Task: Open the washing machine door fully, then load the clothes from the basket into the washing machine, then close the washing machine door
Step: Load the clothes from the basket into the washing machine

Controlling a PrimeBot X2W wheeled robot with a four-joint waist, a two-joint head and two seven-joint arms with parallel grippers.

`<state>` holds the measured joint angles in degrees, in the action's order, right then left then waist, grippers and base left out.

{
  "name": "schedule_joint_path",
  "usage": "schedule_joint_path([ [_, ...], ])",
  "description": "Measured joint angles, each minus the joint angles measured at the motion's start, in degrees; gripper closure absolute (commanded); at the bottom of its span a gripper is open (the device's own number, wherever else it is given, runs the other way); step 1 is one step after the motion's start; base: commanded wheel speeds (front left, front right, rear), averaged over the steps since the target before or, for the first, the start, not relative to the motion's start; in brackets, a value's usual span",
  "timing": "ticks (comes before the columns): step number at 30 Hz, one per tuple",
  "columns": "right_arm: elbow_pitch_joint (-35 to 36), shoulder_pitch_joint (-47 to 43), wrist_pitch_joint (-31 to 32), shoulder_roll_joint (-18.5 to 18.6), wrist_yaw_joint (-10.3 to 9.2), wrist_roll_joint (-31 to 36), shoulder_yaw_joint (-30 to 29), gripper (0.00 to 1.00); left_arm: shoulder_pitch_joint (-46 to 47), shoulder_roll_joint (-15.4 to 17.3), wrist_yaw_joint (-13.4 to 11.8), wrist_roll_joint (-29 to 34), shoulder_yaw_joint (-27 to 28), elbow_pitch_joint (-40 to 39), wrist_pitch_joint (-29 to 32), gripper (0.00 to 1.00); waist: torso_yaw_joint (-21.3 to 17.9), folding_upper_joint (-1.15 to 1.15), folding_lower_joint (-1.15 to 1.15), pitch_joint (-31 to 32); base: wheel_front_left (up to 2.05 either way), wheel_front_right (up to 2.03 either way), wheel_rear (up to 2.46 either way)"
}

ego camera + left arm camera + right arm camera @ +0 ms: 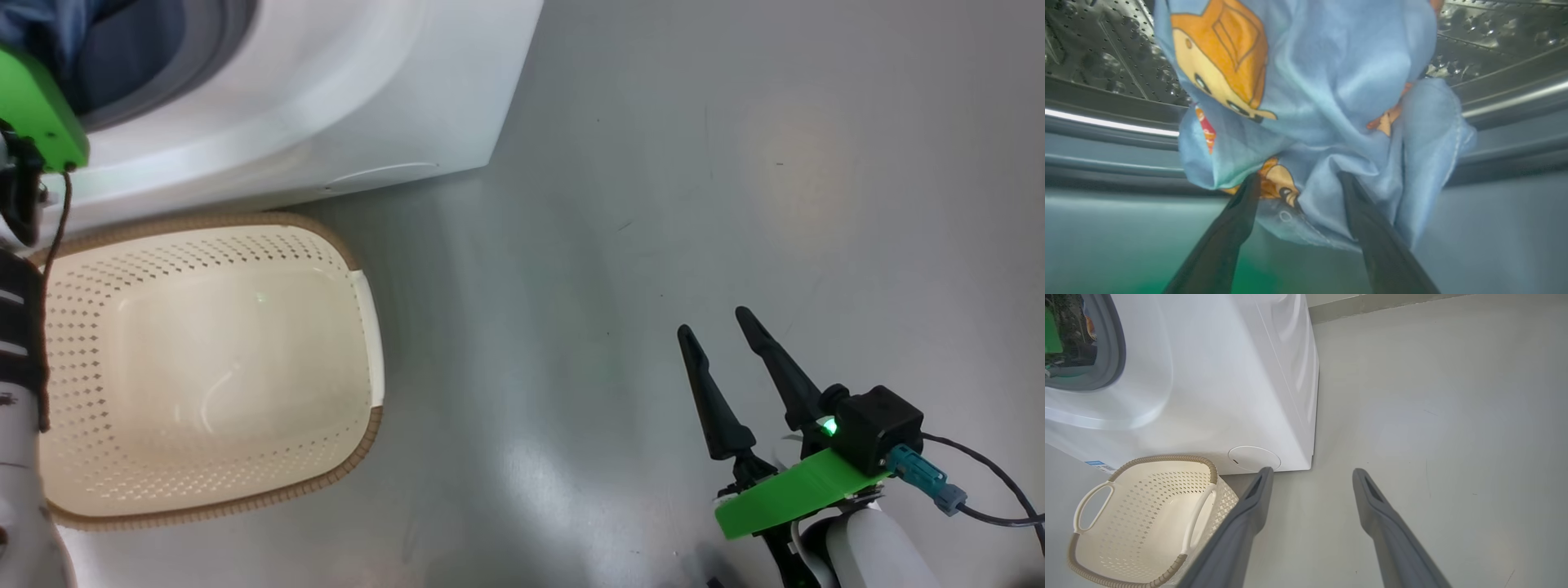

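The clothes (1334,83) will follow into the drum in a crumpled pile when I push them, because the lower folds (1319,210) hang bunched up over the gasket.
The light blue bear-print clothes (1331,81) hang bunched in the mouth of the washing machine (326,98), in front of the steel drum (1106,49). My left gripper (1299,176) is open, and its spread fingertips touch the cloth's lower folds. In the head view that arm's green wrist plate (37,106) reaches into the opening. The cream basket (204,367) stands on the floor against the machine's front, with its bare bottom showing. My right gripper (713,322) hovers open over the floor to the basket's right, holding nothing. The washing machine door is out of view.
Grey floor (735,204) spreads to the right of the machine and the basket. The machine's front carries a round service flap (1254,458) low down. The grey-blue gasket (1106,163) rings the opening below the cloth. A cable trails from my right wrist (980,490).
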<state>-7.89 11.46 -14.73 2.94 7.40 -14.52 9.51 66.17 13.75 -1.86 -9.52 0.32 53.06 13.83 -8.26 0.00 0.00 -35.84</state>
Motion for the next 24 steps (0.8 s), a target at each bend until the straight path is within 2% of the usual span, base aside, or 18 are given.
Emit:
schedule_joint_path([
  [5,-0.1,-0.2,0.0,0.0,0.00,-0.2,0.4,0.00,0.7,-0.2,-0.9,-1.6,1.1,2.0,-1.7,0.00,-0.2,0.00,0.00,-0.3,0.00,0.00,0.00],
  [6,-0.1,-0.3,0.0,0.0,0.00,-0.2,0.4,0.00,0.8,-0.3,-0.9,-2.1,1.4,2.3,-1.9,0.16,-0.2,0.00,0.00,-0.4,0.00,0.00,0.00],
  [8,-0.2,-0.9,0.0,0.0,0.00,-0.4,0.4,0.00,1.1,-0.3,-0.9,-2.4,1.4,2.7,-2.5,0.89,-0.2,0.00,0.00,-0.7,0.00,0.00,0.00],
  [9,-0.2,-0.9,0.0,0.0,0.00,-0.4,0.4,0.00,1.1,-0.6,-0.9,-2.4,1.4,2.8,-2.8,1.00,-0.1,0.00,0.00,-0.8,0.00,0.00,0.00],
  [16,-0.3,-0.9,0.0,0.0,0.00,-1.0,0.3,0.00,1.2,-1.6,0.1,-2.4,0.0,3.9,-6.8,1.00,0.3,0.00,0.00,-0.7,0.00,0.00,0.00],
  [24,-0.4,-0.9,0.0,0.0,0.00,-2.3,0.5,0.00,3.9,-0.1,0.4,-1.3,-1.6,2.9,-17.9,1.00,0.7,0.00,0.00,-0.7,0.00,0.00,0.00],
])
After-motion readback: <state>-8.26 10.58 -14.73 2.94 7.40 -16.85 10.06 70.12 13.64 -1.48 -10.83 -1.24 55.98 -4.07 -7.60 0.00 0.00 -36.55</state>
